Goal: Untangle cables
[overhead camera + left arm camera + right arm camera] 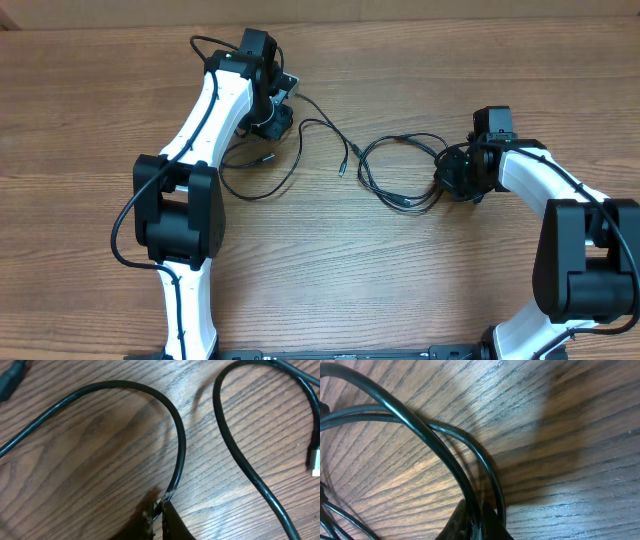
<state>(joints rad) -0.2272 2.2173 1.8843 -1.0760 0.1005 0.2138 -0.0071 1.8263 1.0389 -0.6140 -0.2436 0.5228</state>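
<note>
The piece of cable [178, 471] with the silver plug is outside my left gripper's fingers, so next I open them, grip both pieces together, then pull the cable away.
Thin black cables lie on the wooden table. One cable [298, 150] loops out from my left gripper [272, 118], with small plug ends [266, 157] nearby. In the left wrist view my left gripper [161, 517] is shut on this cable [181, 445], which arcs up and away to the left. A second strand [235, 460] curves on the right and ends in a silver plug [314, 461]. A looped bundle of cable [400, 170] lies at centre right, and my right gripper [452, 176] is at its right end. In the right wrist view my right gripper [477, 527] is shut on one strand [420, 430]; another strand [490, 475] runs just beside the fingers.
The wooden table [400, 280] stretches bare toward the front. My left arm [180, 210] rises along the left side and my right arm [580, 250] along the right. A dark plug [10, 380] shows at the top left of the left wrist view.
</note>
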